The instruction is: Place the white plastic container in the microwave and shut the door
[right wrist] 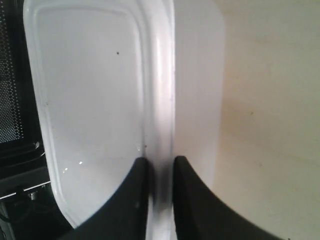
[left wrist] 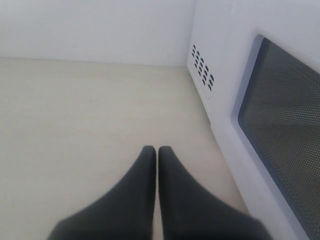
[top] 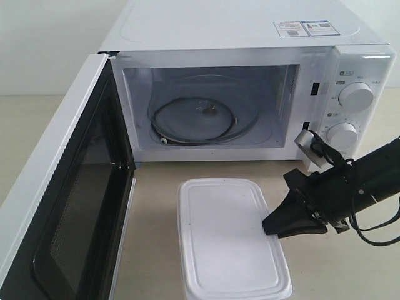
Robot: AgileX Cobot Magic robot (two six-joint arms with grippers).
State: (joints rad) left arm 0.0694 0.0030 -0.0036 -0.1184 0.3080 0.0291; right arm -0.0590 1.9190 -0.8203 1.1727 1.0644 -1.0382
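Note:
The container's long rim (top: 275,253) is in my right gripper on the dials' side, so next I pull the container back, raise it and turn it crosswise to the cavity (top: 206,103).
The white plastic container (top: 228,237) lies lid-up just in front of the microwave (top: 237,31), whose cavity stands open. My right gripper (top: 270,225) comes in from the right and is shut on the container's right-hand rim; in the right wrist view one finger rests on the lid (right wrist: 90,100) and the other on the outer wall, with the gripper (right wrist: 160,161) pinching the rim. The door (top: 56,187) is swung wide open to the left, black mesh facing in. My left gripper (left wrist: 157,149) is shut and empty over bare table beside the door's outer side (left wrist: 280,130).
A glass turntable with a ring (top: 200,119) lies inside the cavity. Two round dials (top: 356,95) sit on the right panel. Vent holes (left wrist: 202,67) mark the microwave's side. A beige table (top: 156,187) runs between door and container.

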